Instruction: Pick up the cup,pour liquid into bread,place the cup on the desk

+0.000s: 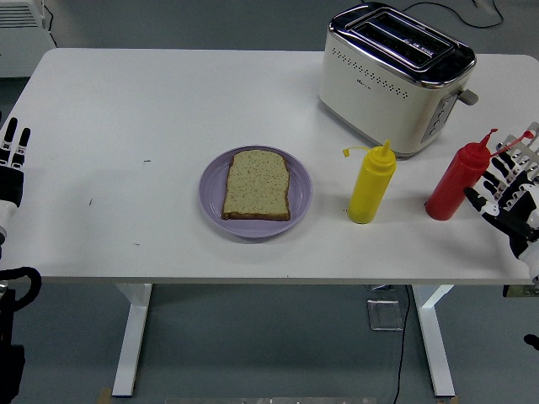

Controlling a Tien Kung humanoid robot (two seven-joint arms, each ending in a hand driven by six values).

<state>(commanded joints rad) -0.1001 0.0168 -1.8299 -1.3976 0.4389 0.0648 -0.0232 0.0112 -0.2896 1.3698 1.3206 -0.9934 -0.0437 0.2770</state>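
A thin strap (513, 144) juts from the red squeeze bottle's neck (477, 154), so the strap will come along, still jutting out, when the robot lifts the bottle.
A slice of bread (256, 185) lies on a purple plate (214, 208) at the table's middle. A yellow squeeze bottle (370, 183) stands to its right, and a red squeeze bottle (456, 181) stands further right. No cup is in view. My right hand (505, 187) is open with fingers spread, just right of the red bottle and not touching it. My left hand (10, 164) rests open at the left edge of the table.
A cream and chrome toaster (394, 76) stands at the back right, behind the two bottles. The white table (135, 126) has bare surface on its left half and in front of the plate.
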